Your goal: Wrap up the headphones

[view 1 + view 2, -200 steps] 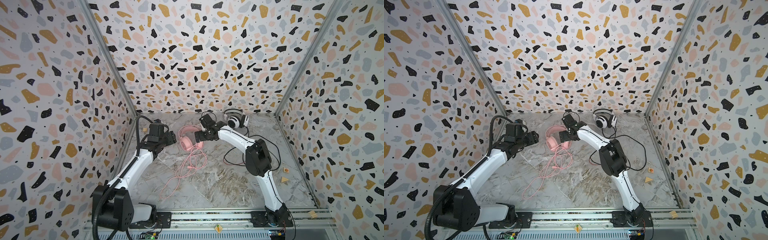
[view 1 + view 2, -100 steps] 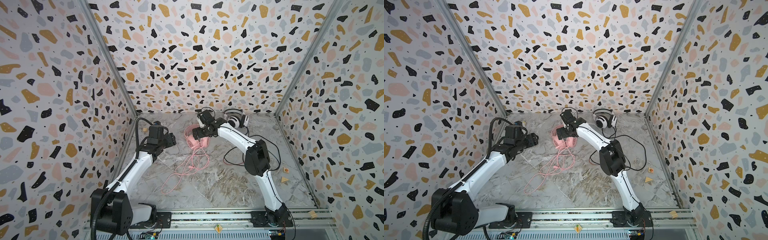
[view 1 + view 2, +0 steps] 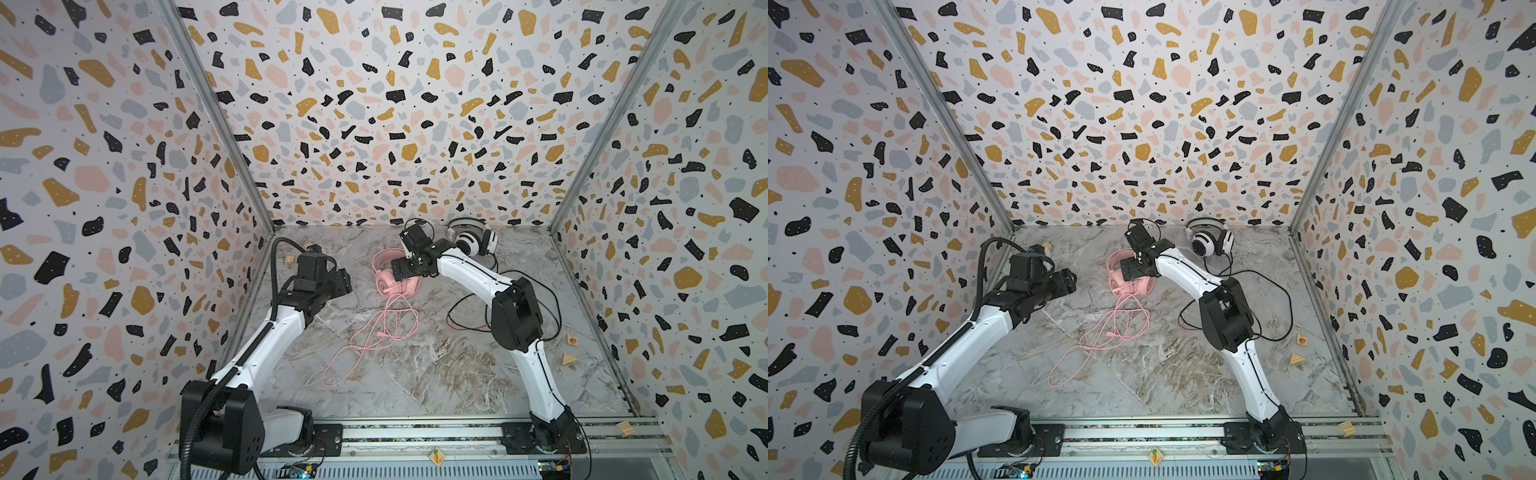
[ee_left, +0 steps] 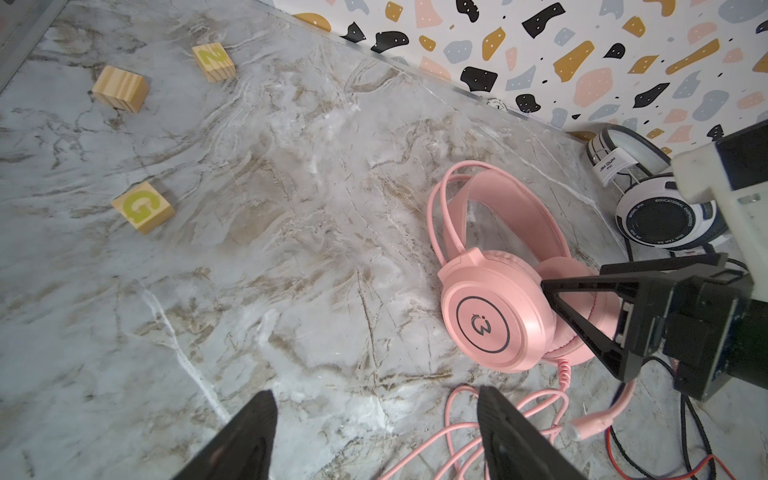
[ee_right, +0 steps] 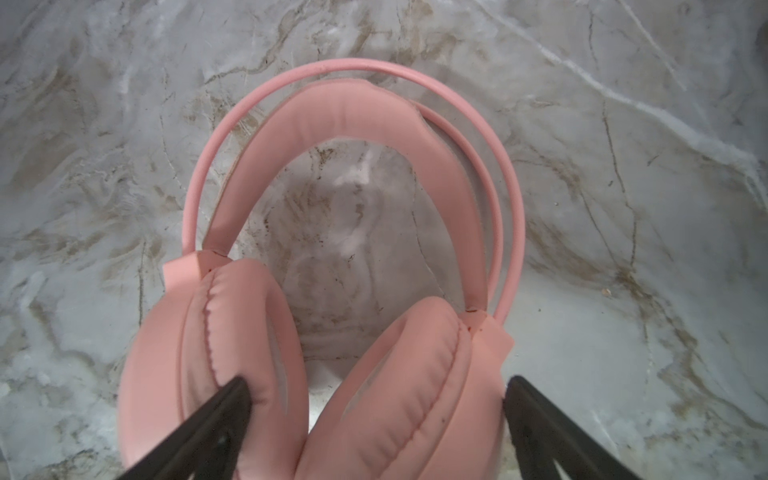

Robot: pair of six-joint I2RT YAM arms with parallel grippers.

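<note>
I can see that the pink headphones' headband (image 3: 383, 256) points toward the back wall, so I should pull one ear cup (image 5: 444, 392) around with my right gripper until my left gripper can grab the headband.
The pink headphones (image 3: 388, 284) (image 3: 1126, 286) lie on the marble floor near the back, ear cups together, their thin pink cable (image 3: 374, 332) (image 3: 1100, 337) trailing toward the front. My right gripper (image 3: 398, 271) (image 5: 378, 395) is open and straddles only the right ear cup. One finger touches an ear pad and the other stands just outside the far cup (image 5: 419, 386). My left gripper (image 3: 347, 284) (image 4: 374, 392) hangs open and empty to the left, above bare floor beside the cable (image 4: 461, 432). The white-and-black headphones (image 3: 471, 243) (image 4: 660, 220) rest against the back wall, with the black cable (image 3: 1287, 299) looping around the right arm.
Three wooden letter blocks (image 4: 141, 208) (image 4: 214, 62) (image 4: 120, 89) lie by the left wall. Two small blocks (image 3: 572, 340) (image 3: 568, 360) sit near the right wall. The patterned walls close in on three sides, and the arm rail (image 3: 415, 432) runs along the front.
My right gripper has stayed over the pink headphones' ear cups, and the headset and upper cable loops shifted slightly. The left arm barely moved.
</note>
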